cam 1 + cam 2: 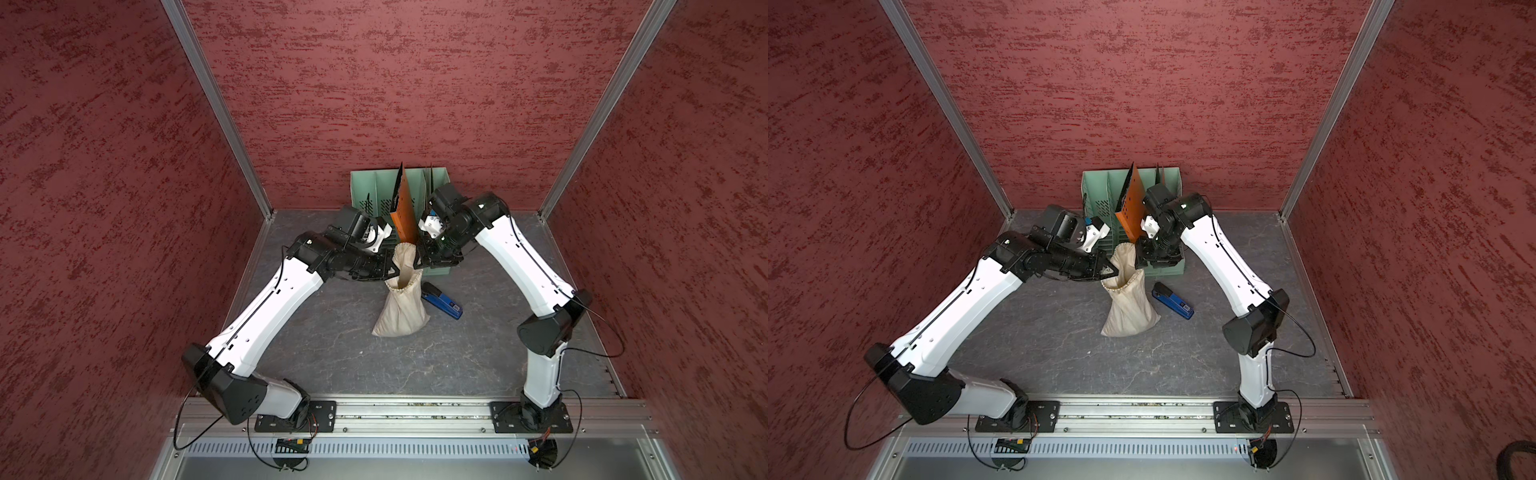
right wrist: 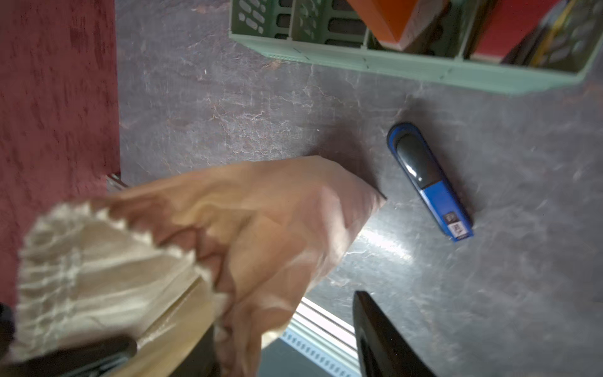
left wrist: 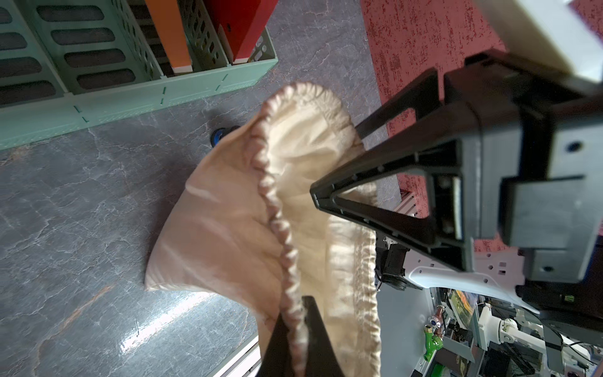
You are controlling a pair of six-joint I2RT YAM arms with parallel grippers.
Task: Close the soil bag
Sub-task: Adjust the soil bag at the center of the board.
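Observation:
The bag's hem point(image 3: 290, 276) is pinched only by my left gripper, so next my right gripper closes its open fingers on the bag's far rim point(image 2: 221, 314) before my left gripper moves away.
The soil bag point(image 1: 401, 311) point(image 1: 1129, 309) is a cream cloth sack standing on the grey floor, with its gathered neck pulled up and its mouth gaping. My left gripper point(image 1: 392, 272) point(image 3: 295, 308) is shut on the bag's ruffled hem point(image 3: 287, 248), pinching it between both fingers. At the far rim, my right gripper point(image 1: 419, 259) point(image 2: 280, 293) straddles the cloth: one finger is inside the mouth under the fabric, the other black finger point(image 2: 372, 326) stands outside with a gap to the bag point(image 2: 261, 212). Its jaws are open.
A blue stapler point(image 1: 442, 305) point(image 2: 430, 182) lies on the floor just right of the bag. A green file rack point(image 1: 374, 191) point(image 3: 130, 94) stands behind the bag against the back wall, holding an orange folder point(image 1: 403, 208). Red walls enclose three sides.

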